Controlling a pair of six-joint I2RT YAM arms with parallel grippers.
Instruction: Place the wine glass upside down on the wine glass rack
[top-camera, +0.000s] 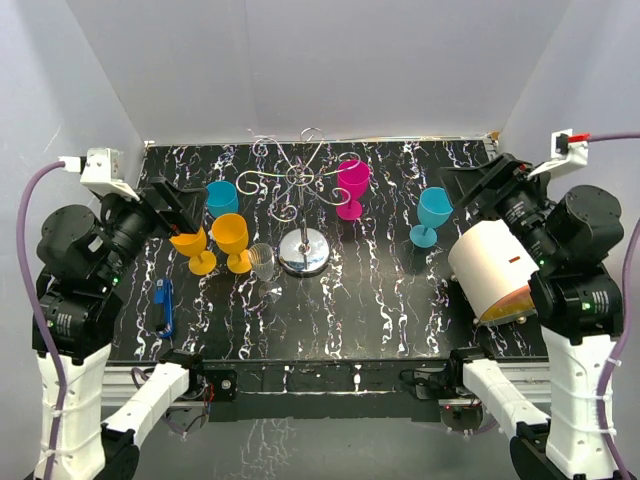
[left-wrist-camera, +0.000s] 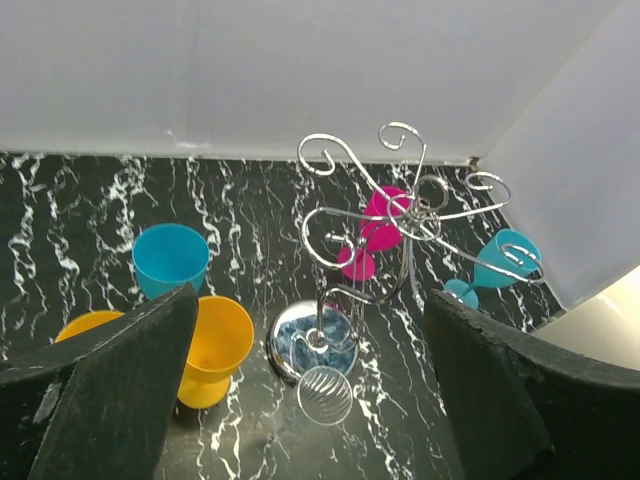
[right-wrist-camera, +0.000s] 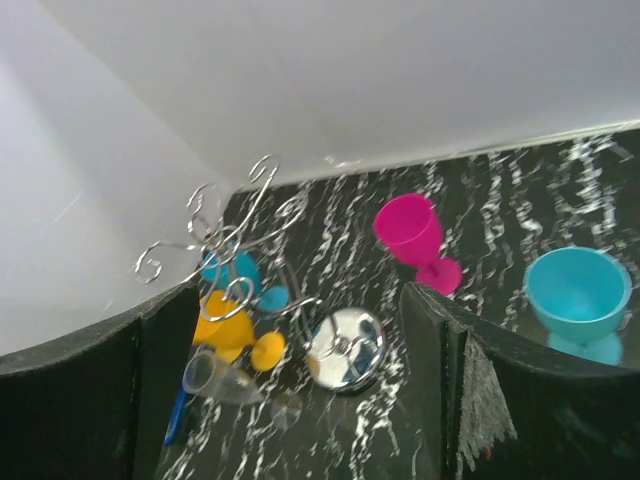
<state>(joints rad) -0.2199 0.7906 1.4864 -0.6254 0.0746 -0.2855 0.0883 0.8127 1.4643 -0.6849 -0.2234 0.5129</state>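
The teal glass (top-camera: 431, 217) next to the cream cylinder is clear of the magenta glass. I should move my right gripper closer next until its fingers are over the teal glass's rim (top-camera: 435, 195).
The silver wire rack (top-camera: 303, 185) stands mid-table on its chrome dome base (top-camera: 305, 252), with nothing hanging on its scroll arms. It also shows in the left wrist view (left-wrist-camera: 400, 210) and the right wrist view (right-wrist-camera: 225, 235). A clear wine glass (top-camera: 263, 262) stands upright just left of the base, seen from above in the left wrist view (left-wrist-camera: 325, 394). Two yellow glasses (top-camera: 232, 240) and a teal one (top-camera: 221, 197) stand to its left. A magenta glass (top-camera: 352, 187) and another teal glass (top-camera: 432, 214) stand to the right. My left gripper (top-camera: 185, 212) and right gripper (top-camera: 468, 190) are open, empty and held above the table.
A blue object (top-camera: 164, 305) lies by the table's left edge. A cream cylinder (top-camera: 492, 268) sits at the right arm. White walls close in the back and both sides of the black marbled table (top-camera: 380, 300).
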